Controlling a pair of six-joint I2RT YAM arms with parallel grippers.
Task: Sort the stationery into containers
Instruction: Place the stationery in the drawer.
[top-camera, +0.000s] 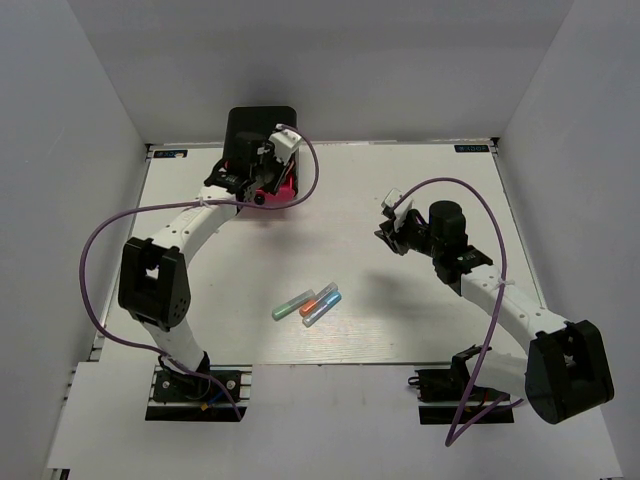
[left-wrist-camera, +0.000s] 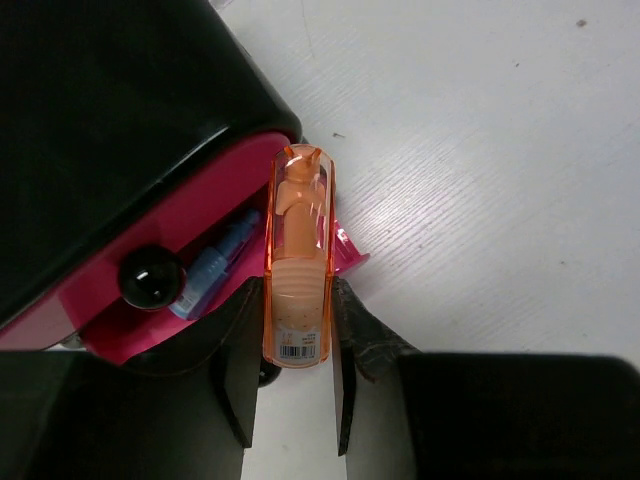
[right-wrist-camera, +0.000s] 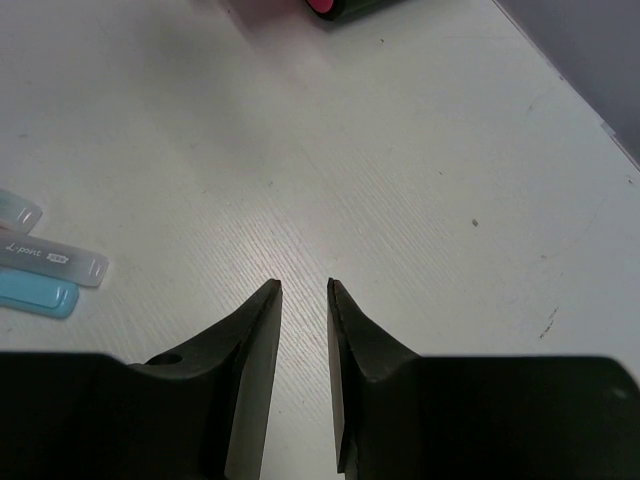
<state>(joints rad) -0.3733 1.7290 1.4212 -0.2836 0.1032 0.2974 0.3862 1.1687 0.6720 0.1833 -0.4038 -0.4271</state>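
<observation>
My left gripper should continue to go inside the drawer's rim and let go there, because the orange capsule (left-wrist-camera: 299, 235) is over the pulled-out drawer and there is room (left-wrist-camera: 248, 268) beside the blue capsule.
My left gripper (left-wrist-camera: 297, 300) is shut on a translucent orange capsule (left-wrist-camera: 298, 250) and holds it over the pulled-out pink-red drawer (left-wrist-camera: 120, 330) of the glossy black box (left-wrist-camera: 110, 120). A blue capsule (left-wrist-camera: 213, 266) lies in that drawer beside its black knob (left-wrist-camera: 150, 278). In the top view the left gripper (top-camera: 262, 188) is at the box (top-camera: 250, 125) at the back left. Green (top-camera: 290, 305), orange (top-camera: 311, 302), clear (top-camera: 327, 291) and blue (top-camera: 322, 311) capsules lie mid-table. My right gripper (right-wrist-camera: 302, 285) is narrowly open and empty above bare table, right of them (top-camera: 386, 233).
In the right wrist view a clear capsule (right-wrist-camera: 20, 212), a clear printed one (right-wrist-camera: 55, 262) and a pale blue one (right-wrist-camera: 38, 295) lie at the left edge. The box's lower corner (right-wrist-camera: 335, 8) shows at the top. Grey walls enclose the table (top-camera: 420, 330).
</observation>
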